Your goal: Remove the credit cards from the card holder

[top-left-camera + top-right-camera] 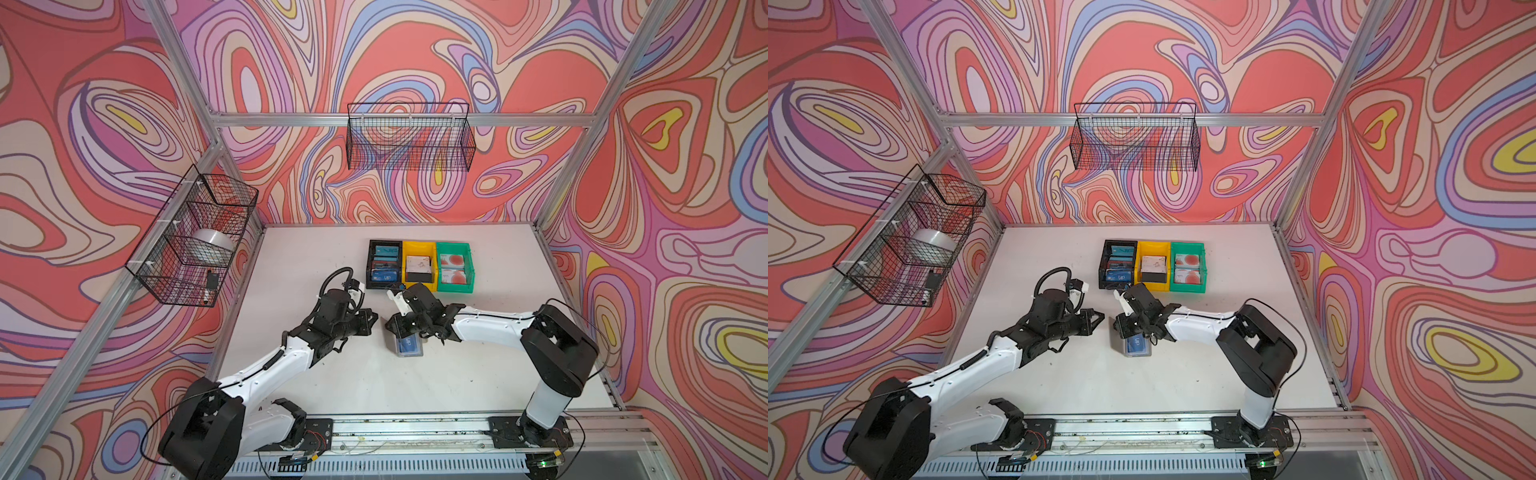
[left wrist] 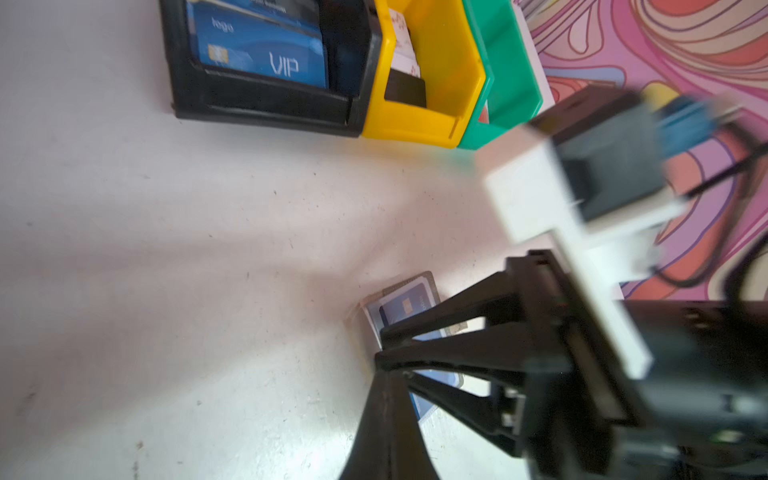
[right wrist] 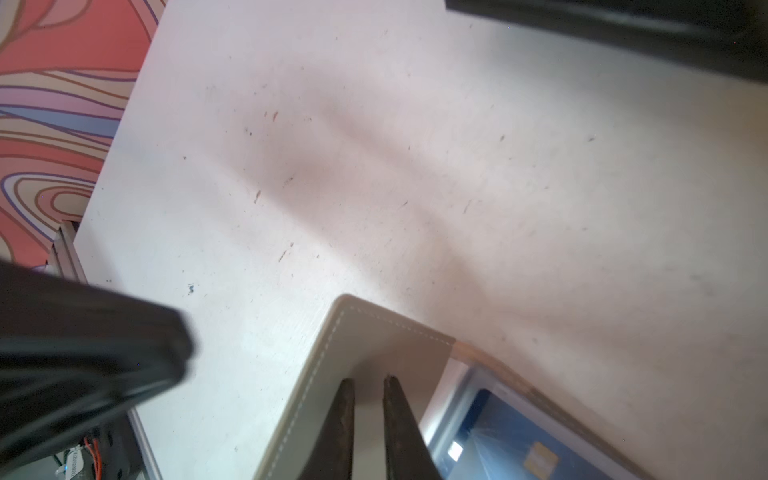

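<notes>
The card holder's flap (image 3: 393, 332) is sticking up, so next my left gripper pushes it down flat while my right gripper moves back to the clear pockets' free edge (image 1: 418, 345).
The grey card holder (image 1: 393, 341) lies open on the table, one stitched flap (image 3: 374, 332) raised. A blue credit card (image 1: 409, 345) sits in its clear pocket (image 3: 511, 432) and also shows in the left wrist view (image 2: 405, 309). My right gripper (image 1: 390, 326) hangs over the flap, its jaws (image 3: 369, 382) a narrow gap apart with the tips at the flap's face. Whether they pinch it does not show. My left gripper (image 1: 376, 320) is shut and empty, its tip (image 2: 386, 378) just left of the holder, close to the right fingertips.
Three bins stand in a row behind the holder: a black one (image 1: 371, 266) with blue cards, a yellow one (image 1: 419, 245) with a white and a dark card, a green one (image 1: 455, 289) with pale red-circle cards. Wire baskets hang on the back wall (image 1: 409, 141) and left wall (image 1: 195, 237).
</notes>
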You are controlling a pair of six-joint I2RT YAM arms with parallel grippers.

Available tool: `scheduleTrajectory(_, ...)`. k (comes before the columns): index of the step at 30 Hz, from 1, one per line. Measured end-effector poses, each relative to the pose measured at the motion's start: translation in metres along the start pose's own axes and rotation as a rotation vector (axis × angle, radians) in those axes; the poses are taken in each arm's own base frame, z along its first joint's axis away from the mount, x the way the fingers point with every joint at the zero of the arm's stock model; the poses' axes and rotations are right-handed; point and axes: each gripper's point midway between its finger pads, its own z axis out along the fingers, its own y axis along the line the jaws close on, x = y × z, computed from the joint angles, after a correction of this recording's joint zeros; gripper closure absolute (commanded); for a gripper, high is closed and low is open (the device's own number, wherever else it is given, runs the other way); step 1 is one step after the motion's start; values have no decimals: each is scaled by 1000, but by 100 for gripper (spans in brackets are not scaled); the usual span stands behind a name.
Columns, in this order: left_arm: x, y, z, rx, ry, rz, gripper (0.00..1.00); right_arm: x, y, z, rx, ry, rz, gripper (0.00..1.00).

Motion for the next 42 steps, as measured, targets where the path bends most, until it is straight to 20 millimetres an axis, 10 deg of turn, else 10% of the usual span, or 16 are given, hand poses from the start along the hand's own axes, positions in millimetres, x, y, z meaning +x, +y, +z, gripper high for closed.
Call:
scheduleTrajectory(8, 6, 1, -7, 10, 15, -30, 100, 21, -9, 27, -2, 70, 50, 84)
scheduleTrajectory(16, 69, 38, 29, -7, 163, -218, 100, 23, -8, 20, -4, 56, 69, 83)
scheduleTrajectory(27, 45, 23, 37, 43, 118, -217, 100, -12, 9, -48, 34, -88, 40, 82)
scheduleTrajectory(42, 57, 3, 55, 170, 176, -217, 87, 50, -46, -46, 233, 28, 136, 81)
